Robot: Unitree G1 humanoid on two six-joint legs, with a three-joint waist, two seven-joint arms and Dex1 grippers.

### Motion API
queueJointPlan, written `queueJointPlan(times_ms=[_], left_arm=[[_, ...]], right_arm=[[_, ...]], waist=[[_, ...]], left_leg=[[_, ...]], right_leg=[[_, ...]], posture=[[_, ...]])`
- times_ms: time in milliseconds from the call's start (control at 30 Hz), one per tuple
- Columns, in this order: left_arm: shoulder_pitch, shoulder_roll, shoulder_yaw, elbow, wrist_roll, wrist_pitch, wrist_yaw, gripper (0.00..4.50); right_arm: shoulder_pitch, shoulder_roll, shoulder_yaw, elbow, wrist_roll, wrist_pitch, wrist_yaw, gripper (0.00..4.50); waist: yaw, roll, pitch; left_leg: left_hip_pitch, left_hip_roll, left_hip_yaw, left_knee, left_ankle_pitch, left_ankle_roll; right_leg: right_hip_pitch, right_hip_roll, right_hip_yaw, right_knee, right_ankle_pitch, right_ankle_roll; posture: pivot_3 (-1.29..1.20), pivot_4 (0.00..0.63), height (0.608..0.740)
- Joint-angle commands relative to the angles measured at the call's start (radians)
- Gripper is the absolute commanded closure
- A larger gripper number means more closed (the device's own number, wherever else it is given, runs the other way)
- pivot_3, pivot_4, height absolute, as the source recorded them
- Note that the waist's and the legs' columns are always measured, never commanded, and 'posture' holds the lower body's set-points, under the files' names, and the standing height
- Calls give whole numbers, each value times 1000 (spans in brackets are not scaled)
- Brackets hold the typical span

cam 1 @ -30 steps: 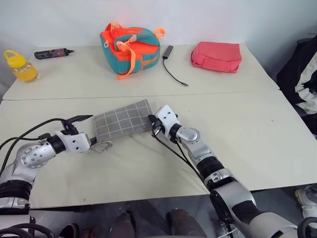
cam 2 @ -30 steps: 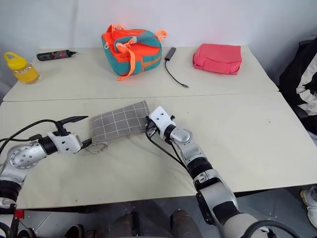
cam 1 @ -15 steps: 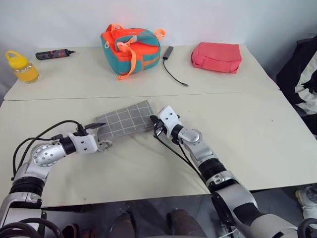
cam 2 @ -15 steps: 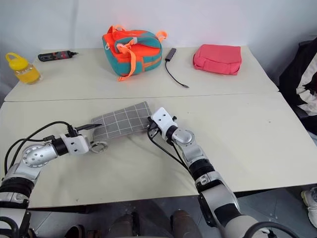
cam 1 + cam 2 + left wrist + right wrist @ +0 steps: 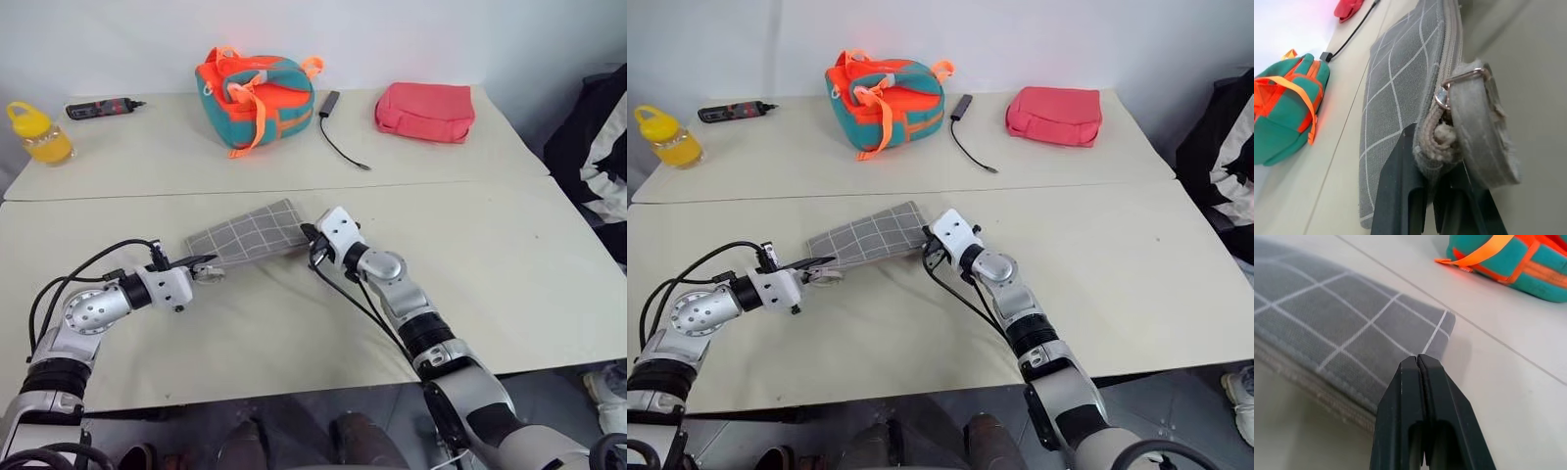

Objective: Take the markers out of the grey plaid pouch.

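Note:
Next, I move my right gripper away from the pouch's corner and take the loop strap [image 5: 210, 275] with it, because the grey loop strap hangs at the end of the pouch my left gripper pinches [image 5: 1437, 147].
The grey plaid pouch [image 5: 250, 233] lies slanted in the middle of the near table. My left gripper [image 5: 206, 266] is shut on the pouch's left end, where the zip stops. In the left wrist view its black fingers [image 5: 1396, 191] pinch the fabric just below the grey loop strap [image 5: 1484, 142] and the metal ring [image 5: 1462, 78]. My right gripper [image 5: 310, 241] is shut, and its fingertips [image 5: 1418, 363] rest against the pouch [image 5: 1327, 318] near its right corner. I cannot tell whether any fabric is caught between them. The markers are hidden.
On the far table stand a teal-and-orange bag [image 5: 257, 98], a pink padded pouch [image 5: 424, 110], a black cable [image 5: 338, 127], a black-and-red tool [image 5: 98, 106] and a yellow bottle [image 5: 26, 132]. A person's dark sleeve [image 5: 600, 147] shows at the right edge.
My left gripper moved right onto the pouch's left end and went from wide open to shut on it. The right gripper stayed at the pouch's right end.

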State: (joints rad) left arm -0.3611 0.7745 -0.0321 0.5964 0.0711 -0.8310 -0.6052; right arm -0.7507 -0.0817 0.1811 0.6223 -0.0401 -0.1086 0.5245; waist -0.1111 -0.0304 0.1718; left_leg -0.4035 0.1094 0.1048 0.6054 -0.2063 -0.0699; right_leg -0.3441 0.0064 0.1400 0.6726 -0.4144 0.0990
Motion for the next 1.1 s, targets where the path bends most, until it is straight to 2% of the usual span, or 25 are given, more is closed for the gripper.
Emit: queueJointPlan(times_ms=[33, 100, 300, 400, 567, 700, 867, 1000, 1100], left_arm=[[50, -38, -16, -89, 1, 86, 2, 4500], [61, -59, -9, -152, 35, 142, 37, 4500], [95, -106, -14, -310, 186, 301, 154, 4500], [94, -141, -36, -387, 251, 369, 190, 4500], [79, -195, -67, -501, 322, 486, 211, 4500], [81, -224, -99, -569, 385, 545, 223, 4500], [88, -220, -118, -609, 439, 572, 243, 4500], [91, -243, -106, -617, 401, 598, 246, 4500], [91, -249, -106, -622, 369, 601, 227, 4500]], right_arm=[[2, -14, -39, -118, 68, 40, 50, 4111], [21, -28, -51, -224, 126, 130, 99, 3587], [159, -123, 6, -672, 369, 539, 312, 1521], [250, -170, 36, -831, 451, 665, 347, 1521], [345, -150, 91, -833, 420, 764, 245, 1521], [347, -38, 58, -754, 426, 805, 118, 1521], [328, -20, 43, -712, 429, 783, 104, 1521], [322, 15, 17, -702, 476, 821, 99, 1521], [304, 39, 36, -666, 449, 789, 89, 1521]], waist=[[0, 0, 0], [5, 0, 0], [29, 0, 0], [38, 0, 0], [48, 0, 0], [52, 0, 0], [55, 0, 0], [54, 0, 0], [52, 0, 0]], left_leg=[[0, 0, 0, 0, 0, 0], [0, 0, 0, 1, 0, 0], [-1, -1, -1, 2, -2, 2], [-1, -1, -1, 3, -3, 2], [-1, -2, 0, 5, -4, 4], [-2, -3, 3, 5, -5, 5], [-2, -4, 4, 5, -5, 5], [-2, -3, 4, 4, -6, 5], [-2, -3, 4, 4, -6, 5]], right_leg=[[0, 0, 0, 0, 0, 0], [1, 0, 0, 0, 0, 0], [2, 0, 1, -3, -1, 1], [5, 0, 1, -7, -1, 1], [6, 1, 2, -10, -1, 1], [5, 1, 4, -11, -1, 2], [4, 1, 4, -12, -1, 2], [4, 1, 4, -12, -1, 2], [4, 1, 4, -12, -1, 2]], posture=[[0, 150, 740], [0, 150, 740], [0, 150, 740], [0, 150, 740], [0, 150, 740], [0, 150, 740], [0, 150, 740], [0, 150, 740], [0, 150, 740]])
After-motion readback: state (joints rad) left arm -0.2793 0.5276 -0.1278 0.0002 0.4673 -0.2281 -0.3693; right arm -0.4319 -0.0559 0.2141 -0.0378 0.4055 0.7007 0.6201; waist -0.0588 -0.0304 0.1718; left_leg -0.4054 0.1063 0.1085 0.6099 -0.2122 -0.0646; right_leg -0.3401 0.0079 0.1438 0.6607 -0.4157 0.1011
